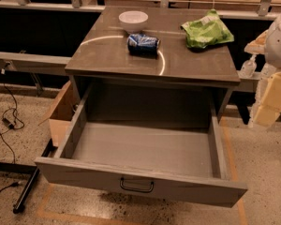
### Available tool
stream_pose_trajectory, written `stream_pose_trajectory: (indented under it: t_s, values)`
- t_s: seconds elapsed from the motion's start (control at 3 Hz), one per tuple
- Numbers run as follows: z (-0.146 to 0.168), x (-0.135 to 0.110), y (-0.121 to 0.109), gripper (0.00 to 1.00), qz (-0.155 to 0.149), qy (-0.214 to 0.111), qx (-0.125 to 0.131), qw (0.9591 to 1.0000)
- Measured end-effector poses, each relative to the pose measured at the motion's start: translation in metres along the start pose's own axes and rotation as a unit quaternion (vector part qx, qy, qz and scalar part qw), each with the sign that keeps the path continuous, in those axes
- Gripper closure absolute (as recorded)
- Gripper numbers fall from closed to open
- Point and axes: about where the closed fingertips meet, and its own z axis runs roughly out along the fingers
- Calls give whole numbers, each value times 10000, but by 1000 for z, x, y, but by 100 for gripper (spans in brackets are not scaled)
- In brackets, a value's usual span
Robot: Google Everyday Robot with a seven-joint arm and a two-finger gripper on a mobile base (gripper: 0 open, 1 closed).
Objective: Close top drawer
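Observation:
The top drawer (140,177) will slide in squarely when the robot's gripper pushes its front just right of the handle, because both sides (216,150) run evenly back into the cabinet.
The top drawer (145,151) is a wide, deep grey drawer pulled far out of the cabinet, and its inside is bare. Its long front panel (84,175) faces me at the bottom of the view, with a small black bar handle (136,185) at its middle. My gripper (270,102) hangs at the right edge of the view, beside the cabinet's right side. It is above and behind the drawer's right front corner and touches nothing.
On the cabinet top (107,55) stand a white bowl (133,20), a blue can (143,44) lying on its side and a green bag (207,30). A cardboard box (63,114) sits left of the drawer. Cables (7,121) lie on the floor at left.

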Motion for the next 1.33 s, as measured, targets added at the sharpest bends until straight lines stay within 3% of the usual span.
stream_pose_trajectory:
  t_s: [0.33,0.67,1.33]
  values:
    - [0,0,0,1,-1,-3,10,10000]
    - [-3,-1,-1,21,-5,-17,57,10000]
    - [20,30,18,67,98,-287,338,9990]
